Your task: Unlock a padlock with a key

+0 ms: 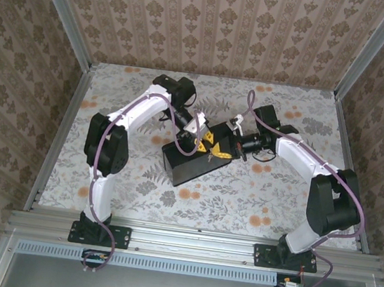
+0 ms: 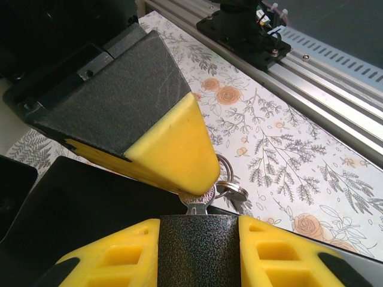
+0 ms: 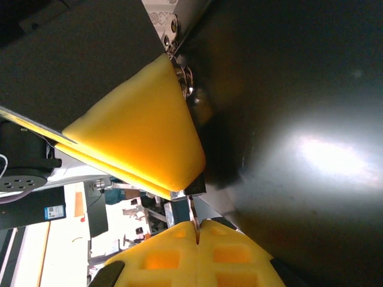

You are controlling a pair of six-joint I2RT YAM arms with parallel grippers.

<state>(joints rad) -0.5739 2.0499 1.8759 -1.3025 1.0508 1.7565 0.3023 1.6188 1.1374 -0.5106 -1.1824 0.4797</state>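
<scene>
The thin key [image 3: 192, 210] has my right gripper on it, already rolled far over. That gripper should open, roll back upright and grip the key's head [image 2: 200, 200] again before it turns further.
The padlock [image 2: 200, 251], a dark crinkle-finished block, sits between the yellow pads [image 2: 108, 257] of my left gripper [image 2: 199, 230], which is shut on it. The silver key [image 2: 199, 200] sticks out of the padlock's end, with a key ring [image 2: 230, 190] hanging off it. In the right wrist view, my right gripper [image 3: 197, 230] is shut on the thin key [image 3: 192, 212], just below the padlock [image 3: 196, 186] and a left finger [image 3: 143, 137]. In the top view, both grippers [image 1: 196, 140] [image 1: 223, 148] meet over the black box [image 1: 189, 163].
The black box [image 2: 90, 203] lies right under both grippers on the flower-print table [image 1: 242, 192]. The aluminium rail [image 2: 335, 78] and an arm base [image 2: 245, 30] run along the near edge. Wallpapered walls [image 1: 214, 26] close off the other three sides.
</scene>
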